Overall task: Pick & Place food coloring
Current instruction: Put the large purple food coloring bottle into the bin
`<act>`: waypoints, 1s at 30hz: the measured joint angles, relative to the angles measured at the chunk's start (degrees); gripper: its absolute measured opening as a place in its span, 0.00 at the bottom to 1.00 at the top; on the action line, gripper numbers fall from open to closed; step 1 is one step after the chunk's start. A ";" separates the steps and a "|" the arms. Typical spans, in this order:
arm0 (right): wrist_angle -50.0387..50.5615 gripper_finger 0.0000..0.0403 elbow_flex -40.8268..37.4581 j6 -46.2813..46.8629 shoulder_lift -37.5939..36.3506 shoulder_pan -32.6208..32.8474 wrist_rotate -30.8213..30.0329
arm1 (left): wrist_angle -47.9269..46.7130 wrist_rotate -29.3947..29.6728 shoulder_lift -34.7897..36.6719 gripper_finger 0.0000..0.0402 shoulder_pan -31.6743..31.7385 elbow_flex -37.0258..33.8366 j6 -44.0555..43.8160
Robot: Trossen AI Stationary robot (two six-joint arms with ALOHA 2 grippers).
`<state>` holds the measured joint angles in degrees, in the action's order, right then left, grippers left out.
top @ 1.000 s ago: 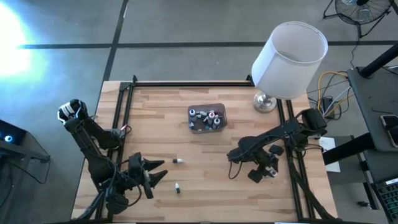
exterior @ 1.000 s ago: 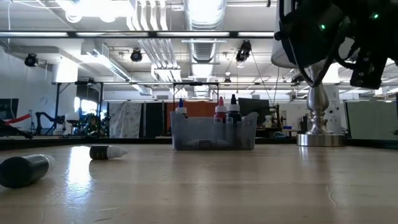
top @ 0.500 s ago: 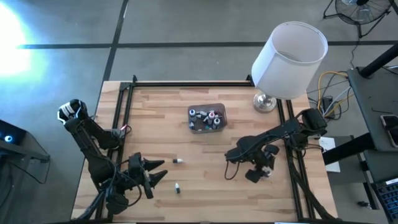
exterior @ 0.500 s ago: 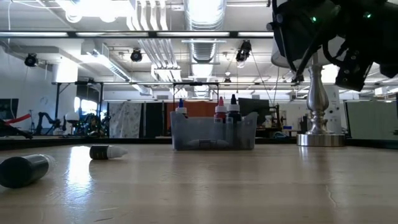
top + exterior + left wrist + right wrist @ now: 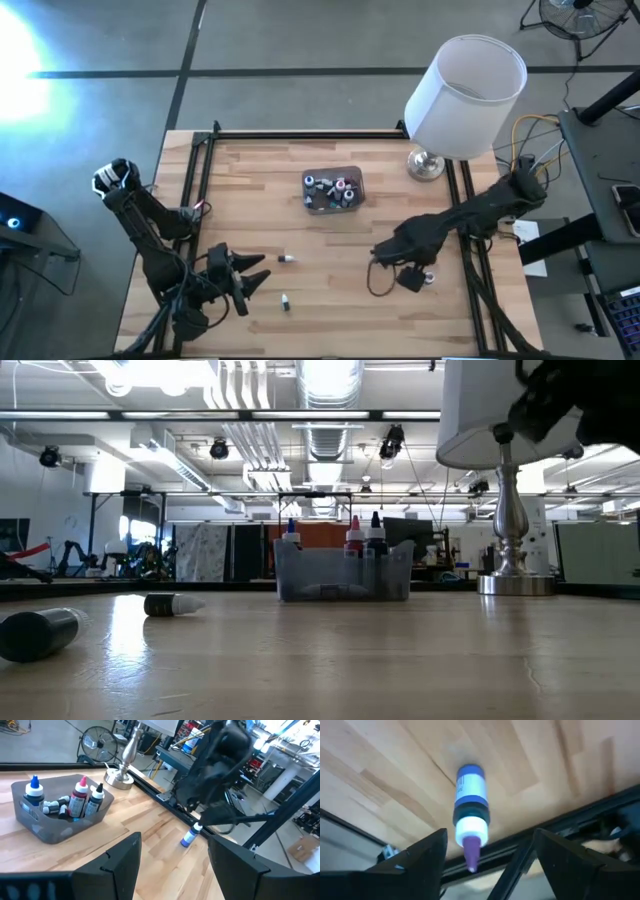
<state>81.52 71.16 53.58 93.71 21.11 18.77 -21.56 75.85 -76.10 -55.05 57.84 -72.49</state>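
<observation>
My right gripper slants across the upright food coloring bottle [image 5: 429,277], so I should swing back toward the rail and line up straight above the bottle's purple tip [image 5: 471,852].
A purple food coloring bottle [image 5: 470,795] with a white collar and purple tip stands upright near the table's right rail; it also shows in the left wrist view [image 5: 191,836]. My right gripper [image 5: 491,840] is open above it, one finger on each side, not touching. Two more small bottles [image 5: 286,259] [image 5: 285,300] lie on the wood near my left gripper [image 5: 255,280], which is open and empty at the near left. In the low view they lie at the left [image 5: 172,603] [image 5: 40,633]. A grey tub [image 5: 332,190] holds several bottles.
A lamp with a white shade [image 5: 465,85] and metal foot [image 5: 426,165] stands at the far right corner. Black rails [image 5: 462,230] run along the table's left, right and far edges. Bare wood lies between the tub and the near edge.
My right arm has stretched out: its elbow has gone toward the table's right edge, its gripper a little toward the left, and it has left most of the low view. The bottles and my left arm have kept still.
</observation>
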 joint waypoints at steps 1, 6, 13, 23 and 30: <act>-0.17 0.74 0.03 0.14 -1.58 1.21 -1.70 | 0.00 0.00 0.22 0.51 0.10 0.00 0.00; -3.11 0.78 -0.44 1.41 -10.18 11.81 -15.58 | -0.13 0.01 1.29 0.51 0.40 0.00 0.22; -5.62 0.78 -3.83 -2.54 -15.43 27.87 -30.06 | -0.13 0.04 1.73 0.51 1.01 0.00 0.28; -8.75 0.77 -9.41 2.25 -13.34 30.59 -30.96 | -0.11 0.02 1.73 0.51 1.38 0.00 -2.59; -15.29 0.73 -11.76 3.88 -14.67 29.65 -30.53 | -0.13 0.00 1.75 0.51 2.30 0.00 -3.02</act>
<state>66.24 59.40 57.46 79.05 50.76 -11.76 -21.69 75.86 -74.35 -52.75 57.84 -75.50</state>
